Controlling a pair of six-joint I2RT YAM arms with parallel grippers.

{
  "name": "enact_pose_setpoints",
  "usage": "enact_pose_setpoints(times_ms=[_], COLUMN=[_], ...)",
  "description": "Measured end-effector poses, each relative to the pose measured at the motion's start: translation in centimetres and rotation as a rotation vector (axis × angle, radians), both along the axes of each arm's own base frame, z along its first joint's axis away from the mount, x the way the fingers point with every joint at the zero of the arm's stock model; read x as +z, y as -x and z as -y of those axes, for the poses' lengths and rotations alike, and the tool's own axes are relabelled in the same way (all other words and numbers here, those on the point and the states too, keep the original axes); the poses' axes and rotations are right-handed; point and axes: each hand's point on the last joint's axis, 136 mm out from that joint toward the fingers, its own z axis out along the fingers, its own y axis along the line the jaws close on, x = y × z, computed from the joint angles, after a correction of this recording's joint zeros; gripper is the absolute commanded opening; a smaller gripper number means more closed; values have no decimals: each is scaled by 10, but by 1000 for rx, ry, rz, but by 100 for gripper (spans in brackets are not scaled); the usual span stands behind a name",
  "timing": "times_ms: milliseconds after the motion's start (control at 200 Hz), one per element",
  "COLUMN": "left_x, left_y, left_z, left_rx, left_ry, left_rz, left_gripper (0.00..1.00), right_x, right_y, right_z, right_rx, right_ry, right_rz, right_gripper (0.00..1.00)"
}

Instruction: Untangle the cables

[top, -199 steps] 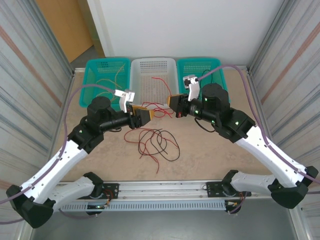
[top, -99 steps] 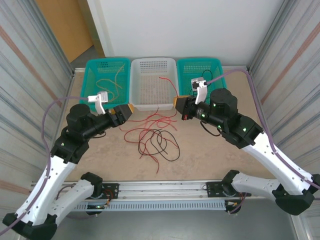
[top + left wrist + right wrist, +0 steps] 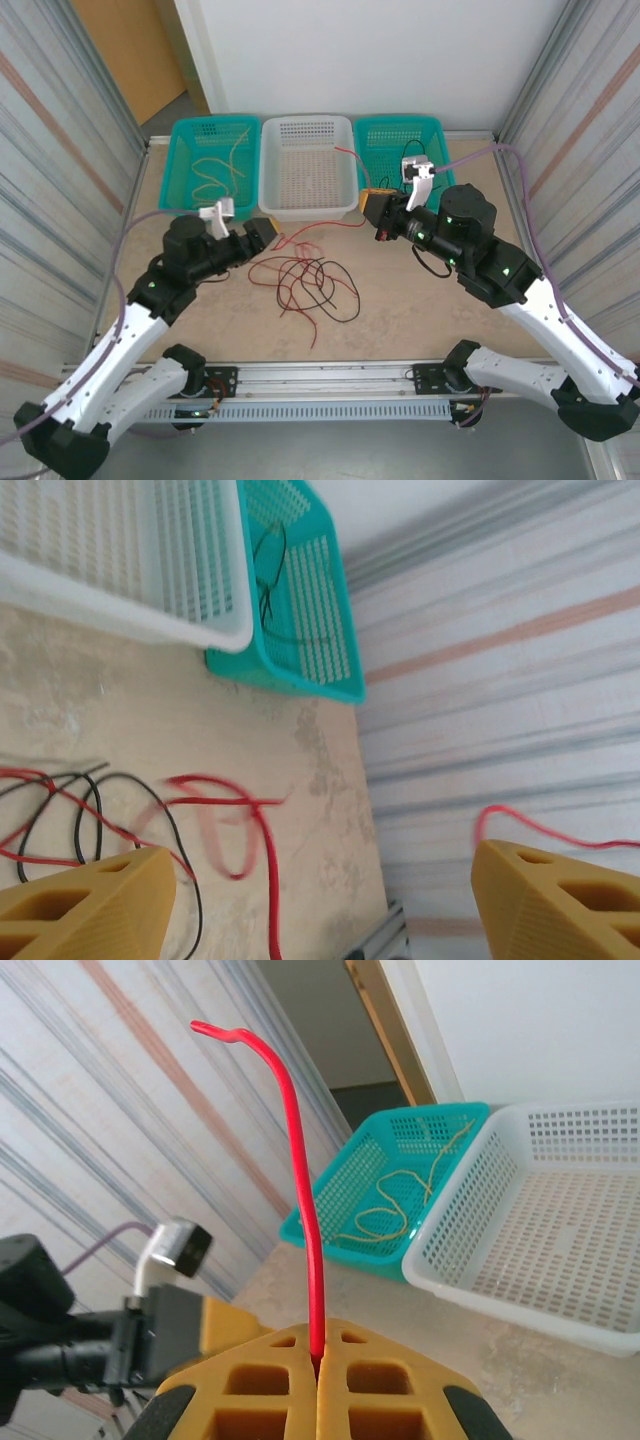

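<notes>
My left gripper should grab the trailing part of the red cable and lift it into the white basket, because the red cable in my right gripper trails to the tangle.
A loose tangle of red and black cables lies mid-table in front of the baskets. My right gripper is shut on a red cable, which sticks up past its fingertips and also trails down to the tangle. My left gripper hangs open at the tangle's left edge with nothing in it. Between its yellow fingers the table shows, with a red loop and a black strand. Yellow cables lie in the left teal basket.
A white basket stands at the back centre. To its right is a teal basket holding a black cable. Corrugated walls close both sides. A metal rail runs along the near edge.
My left gripper has opened and backed away leftward from the right gripper. My right gripper has moved right and back, drawing the red cable with it.
</notes>
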Motion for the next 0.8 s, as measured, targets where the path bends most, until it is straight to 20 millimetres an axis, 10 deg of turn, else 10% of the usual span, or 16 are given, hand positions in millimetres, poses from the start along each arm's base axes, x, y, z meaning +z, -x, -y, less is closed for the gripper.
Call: enact_pose_setpoints(times_ms=[406, 631, 802], left_x=[18, 22, 31], left_y=[4, 11, 12], left_z=[56, 64, 64], left_rx=[-229, -309, -326], left_ry=[-161, -197, -224], left_rz=[206, 277, 325], left_gripper=[76, 28, 11], right_x=[5, 5, 5], right_y=[2, 0, -4], right_z=[-1, 0, 5], right_rx=[9, 2, -19], right_ry=[-37, -37, -43], right_rz=[-2, -2, -9], right_gripper=[0, 0, 1])
